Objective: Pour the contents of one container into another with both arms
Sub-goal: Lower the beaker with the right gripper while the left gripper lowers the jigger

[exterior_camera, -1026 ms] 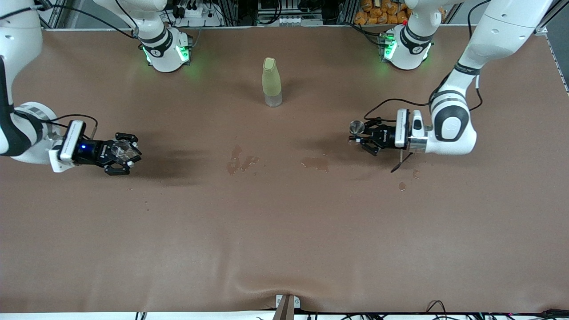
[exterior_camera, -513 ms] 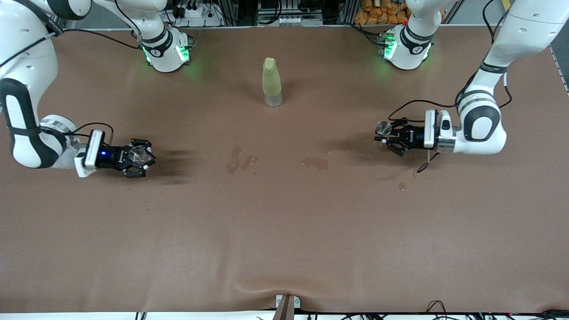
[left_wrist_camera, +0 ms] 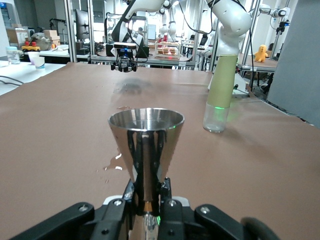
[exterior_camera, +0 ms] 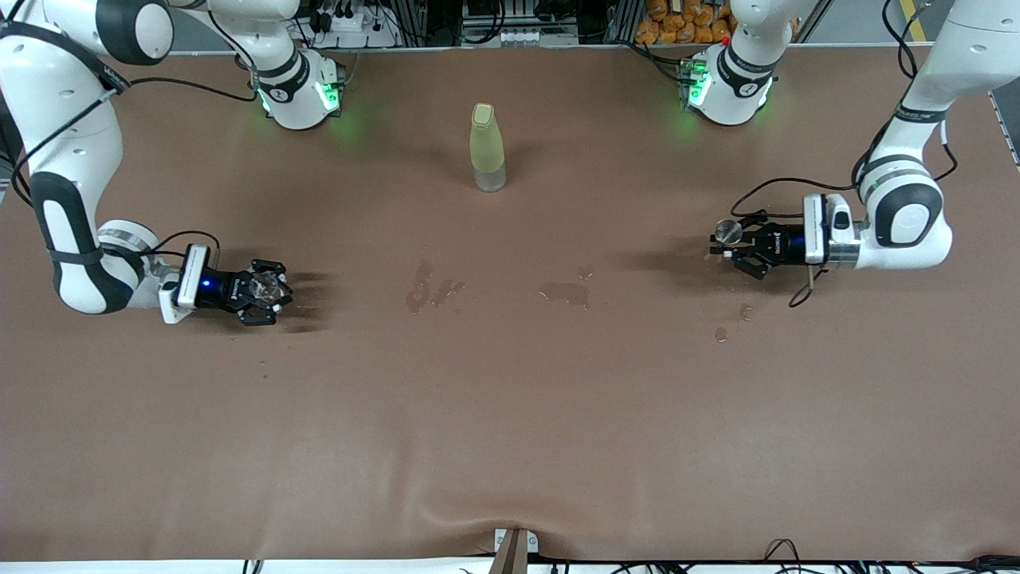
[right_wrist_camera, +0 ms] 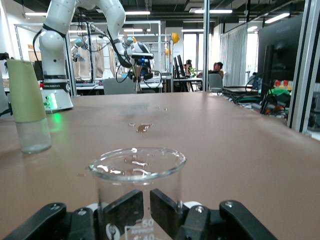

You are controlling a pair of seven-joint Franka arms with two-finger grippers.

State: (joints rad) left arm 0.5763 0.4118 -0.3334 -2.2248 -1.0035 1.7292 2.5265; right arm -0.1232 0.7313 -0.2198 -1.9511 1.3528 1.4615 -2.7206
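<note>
The robot's right hand keeps lowering the glass cup point(exterior_camera: 268, 284), which stands upright over open tabletop point(exterior_camera: 294, 326), until the cup's base rests there, and then lets go.
A steel jigger point(exterior_camera: 727, 231) stands upright in my left gripper point(exterior_camera: 731, 244), low over the table toward the left arm's end. In the left wrist view the jigger point(left_wrist_camera: 146, 142) rises with its round rim up, and the left gripper point(left_wrist_camera: 147, 196) is shut on its narrow waist. My right gripper point(exterior_camera: 269, 292), low over the table toward the right arm's end, is shut on a tiny clear glass cup point(exterior_camera: 264, 285). In the right wrist view the glass cup point(right_wrist_camera: 137, 172) stands upright between the fingers of the right gripper point(right_wrist_camera: 150, 206).
A tall yellow-green bottle point(exterior_camera: 487, 147) stands in the middle of the table, close to the robots' bases. Wet patches point(exterior_camera: 430, 287) lie on the brown tabletop between the two grippers, and more drops point(exterior_camera: 721, 333) lie near the left gripper.
The left gripper has carried the jigger toward the left arm's end of the table. The right gripper has sunk lower with the glass cup and shifted a little toward the middle.
</note>
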